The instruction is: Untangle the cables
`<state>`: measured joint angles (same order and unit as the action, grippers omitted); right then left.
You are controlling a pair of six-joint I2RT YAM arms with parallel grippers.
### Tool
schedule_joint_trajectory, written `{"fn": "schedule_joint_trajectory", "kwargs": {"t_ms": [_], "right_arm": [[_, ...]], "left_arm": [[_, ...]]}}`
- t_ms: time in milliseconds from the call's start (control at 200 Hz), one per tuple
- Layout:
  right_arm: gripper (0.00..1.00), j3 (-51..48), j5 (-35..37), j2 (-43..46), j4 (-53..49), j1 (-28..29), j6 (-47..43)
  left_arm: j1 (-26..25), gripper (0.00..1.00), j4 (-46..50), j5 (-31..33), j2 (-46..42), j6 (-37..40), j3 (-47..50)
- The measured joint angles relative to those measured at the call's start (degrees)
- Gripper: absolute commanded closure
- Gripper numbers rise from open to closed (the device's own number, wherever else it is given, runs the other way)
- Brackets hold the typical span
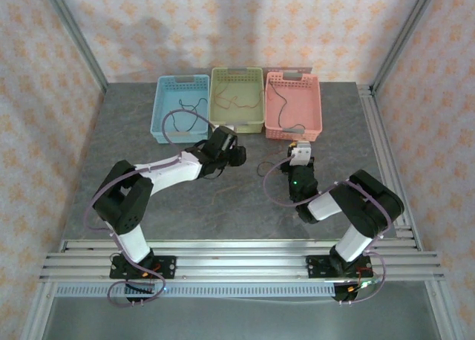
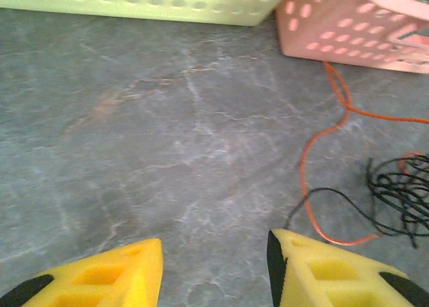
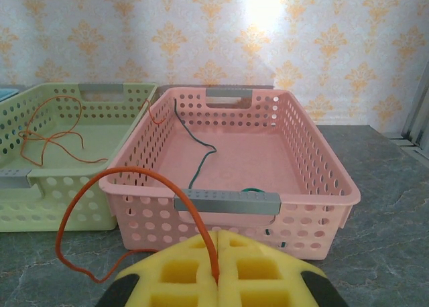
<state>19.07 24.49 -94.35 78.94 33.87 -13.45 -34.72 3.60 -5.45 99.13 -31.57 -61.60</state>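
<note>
The orange cable in the robot's right gripper leads into the black tangle [image 2: 401, 194], so the right gripper should ease back and stay still while the left gripper draws black cable [image 2: 330, 190] away.
My right gripper [image 3: 218, 234] is shut on an orange cable [image 3: 120, 176], which arcs up and left from the fingers and drops to the table in front of the pink basket [image 3: 322, 153]. In the left wrist view the same orange cable [image 2: 310, 186] loops on the table beside a tangle of black cable [image 2: 402, 186]; one black strand runs to the right finger. My left gripper [image 2: 214, 243] stands open over bare table, left of that tangle. From above, the left gripper [image 1: 236, 153] and right gripper [image 1: 299, 151] are side by side in front of the baskets.
Three baskets stand in a row at the back: blue [image 1: 157, 110], green [image 1: 237, 71] and pink [image 1: 318, 110]. A thin cable lies in each; the green one [image 3: 60, 210] holds an orange wire [image 3: 47, 136], the pink one a dark green wire [image 3: 201, 159].
</note>
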Motion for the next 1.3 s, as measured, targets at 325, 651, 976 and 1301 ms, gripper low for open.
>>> {"fn": "schedule_joint_trajectory", "kwargs": {"t_ms": [325, 651, 976, 1301], "right_arm": [[0.99, -0.11, -5.95, 0.48, 0.00, 0.11, 0.66], [0.99, 12.52, -18.64, 7.45, -18.69, 16.13, 1.14], [1.00, 20.04, -25.90, 7.50, -24.96, 16.20, 5.40], [1.00, 13.46, -26.16, -7.23, -19.65, 11.02, 7.91]], "left_arm": [[0.28, 0.54, -1.77, 4.70, -2.75, -2.01, 3.56], [5.33, 0.57, -6.29, 10.47, -12.22, -8.83, 15.06], [5.75, 0.56, -9.29, 14.49, -17.40, -12.07, 19.71], [5.75, 0.56, -9.49, 14.69, -17.16, -12.11, 19.65]]}}
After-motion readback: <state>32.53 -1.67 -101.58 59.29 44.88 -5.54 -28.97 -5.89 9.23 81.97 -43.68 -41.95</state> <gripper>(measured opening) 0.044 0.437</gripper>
